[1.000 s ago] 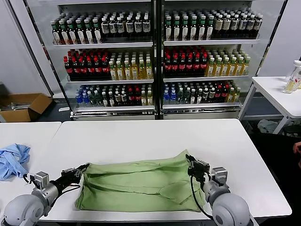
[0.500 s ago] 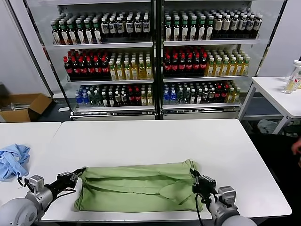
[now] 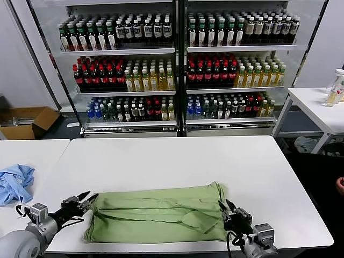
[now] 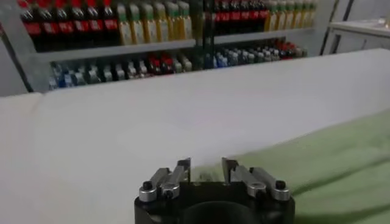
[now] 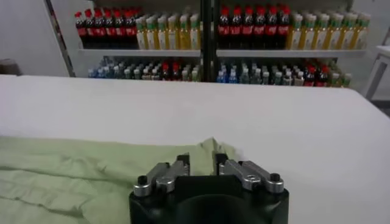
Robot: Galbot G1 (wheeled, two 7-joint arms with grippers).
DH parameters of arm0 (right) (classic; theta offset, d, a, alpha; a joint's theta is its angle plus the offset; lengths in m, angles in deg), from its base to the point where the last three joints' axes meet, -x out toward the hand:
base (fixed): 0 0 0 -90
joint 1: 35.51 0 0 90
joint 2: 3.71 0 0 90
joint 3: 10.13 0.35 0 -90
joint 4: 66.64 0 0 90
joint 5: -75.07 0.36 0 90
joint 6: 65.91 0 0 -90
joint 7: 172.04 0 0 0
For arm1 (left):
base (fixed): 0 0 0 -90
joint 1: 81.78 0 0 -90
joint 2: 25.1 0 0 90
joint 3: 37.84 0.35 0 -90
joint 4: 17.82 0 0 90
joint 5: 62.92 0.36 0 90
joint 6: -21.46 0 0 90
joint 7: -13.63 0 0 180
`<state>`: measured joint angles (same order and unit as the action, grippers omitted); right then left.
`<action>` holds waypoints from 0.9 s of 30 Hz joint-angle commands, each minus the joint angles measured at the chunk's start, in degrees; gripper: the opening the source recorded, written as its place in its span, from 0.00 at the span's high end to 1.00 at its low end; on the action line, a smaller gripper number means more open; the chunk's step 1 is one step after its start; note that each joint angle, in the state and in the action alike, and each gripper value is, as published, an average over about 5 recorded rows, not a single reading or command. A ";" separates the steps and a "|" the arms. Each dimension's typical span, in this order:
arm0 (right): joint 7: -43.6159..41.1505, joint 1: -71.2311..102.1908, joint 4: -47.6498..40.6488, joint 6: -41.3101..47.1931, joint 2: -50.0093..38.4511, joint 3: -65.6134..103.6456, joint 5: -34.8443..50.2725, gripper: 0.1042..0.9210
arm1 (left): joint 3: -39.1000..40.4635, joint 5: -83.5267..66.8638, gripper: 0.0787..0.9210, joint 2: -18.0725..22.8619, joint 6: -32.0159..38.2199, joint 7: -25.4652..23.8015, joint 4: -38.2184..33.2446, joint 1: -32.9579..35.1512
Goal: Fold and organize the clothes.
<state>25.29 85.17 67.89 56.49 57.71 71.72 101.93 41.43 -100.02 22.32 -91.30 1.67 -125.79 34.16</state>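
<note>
My left gripper should pull the shirt's near end (image 3: 98, 204) toward the blue cloth before folding that end, because the long piece of shirt reaches over to my right gripper.
The light green polo shirt (image 3: 156, 215) lies folded into a long flat band near the front edge of the white table (image 3: 172, 158). Its chest print and buttons are hidden. My left gripper (image 3: 86, 198) sits low at the shirt's left end; in the left wrist view it (image 4: 206, 168) is open and empty, with the green fabric (image 4: 329, 164) just beyond it. My right gripper (image 3: 228, 207) sits at the shirt's right end; in the right wrist view it (image 5: 200, 161) is open, with a shirt corner (image 5: 210, 146) lying just past the fingertips.
A light blue cloth (image 3: 13, 183) lies on the neighbouring table at the left. A drinks fridge (image 3: 177, 64) full of bottles stands behind. A cardboard box (image 3: 24, 121) is on the floor at the left. Another white table (image 3: 317, 107) with a jar (image 3: 336, 88) stands at the right.
Both grippers have drawn back toward the table's front edge, staying at about the same height. They have let go of the shirt's edge, which now lies flat, nearer the front.
</note>
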 commanded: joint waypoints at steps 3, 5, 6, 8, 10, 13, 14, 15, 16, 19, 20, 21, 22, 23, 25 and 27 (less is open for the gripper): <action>0.19 2.01 0.92 -0.16 1.17 0.00 -5.39 0.50 | 4.75 -2.12 0.46 8.13 -0.04 31.65 -14.08 4.77; 0.21 2.18 0.83 -0.20 1.41 -0.76 -6.08 0.42 | 6.73 -1.56 0.39 10.20 -0.42 33.65 -14.89 5.82; 0.21 2.21 0.78 -0.23 1.47 -1.08 -6.39 0.39 | 7.67 -1.14 0.35 10.94 -0.56 34.39 -14.86 5.99; 0.19 2.13 0.60 -0.29 1.54 -1.66 -6.94 0.31 | 9.52 -0.28 0.29 12.06 -0.90 36.12 -13.95 5.54; 0.16 2.00 0.42 -0.38 1.59 -2.04 -7.43 0.24 | 10.94 -0.40 0.22 12.72 -1.26 38.37 -12.84 4.58; 0.17 2.07 0.29 -0.49 1.73 -2.38 -8.00 0.16 | 12.37 -2.07 0.14 13.40 -1.78 41.75 -11.75 3.34; 0.18 2.17 0.27 -0.53 1.80 -2.50 -8.18 0.14 | 12.80 -2.60 0.13 13.50 -1.92 42.52 -11.38 3.02; 0.18 2.26 0.27 -0.55 1.86 -2.61 -8.32 0.13 | 13.14 -2.91 0.12 13.53 -2.06 42.88 -10.99 2.73; 0.17 2.34 0.27 -0.57 1.92 -2.73 -8.46 0.13 | 13.50 -3.18 0.12 13.55 -2.27 43.18 -10.59 2.42; 0.14 2.41 0.25 -0.60 2.00 -2.91 -8.71 0.12 | 14.40 -3.81 0.12 13.57 -3.17 44.08 -10.00 1.74; 0.14 2.39 0.24 -0.60 1.99 -2.90 -8.74 0.12 | 14.52 -4.11 0.12 13.59 -3.56 44.45 -10.11 1.63; 0.14 2.35 0.21 -0.61 1.97 -2.85 -8.75 0.12 | 14.54 -4.41 0.12 13.61 -3.95 44.83 -10.33 1.59; 0.15 2.30 0.17 -0.61 1.94 -2.81 -8.76 0.12 | 14.48 -4.79 0.12 13.60 -4.29 45.14 -10.64 1.61; 0.15 2.26 0.13 -0.61 1.93 -2.77 -8.76 0.12 | 14.40 -5.14 0.12 13.58 -4.62 45.38 -10.96 1.66; 0.17 2.14 -0.01 -0.61 1.98 -2.78 -8.76 0.12 | 14.27 -5.79 0.12 13.46 -5.06 45.65 -11.34 1.75; 0.19 2.05 -0.15 -0.61 2.12 -2.91 -8.80 0.12 | 14.23 -6.26 0.15 13.36 -5.32 45.60 -11.32 1.78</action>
<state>25.40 87.10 67.79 55.89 59.66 69.15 94.00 53.13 -103.69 34.15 -94.59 40.70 -136.20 36.35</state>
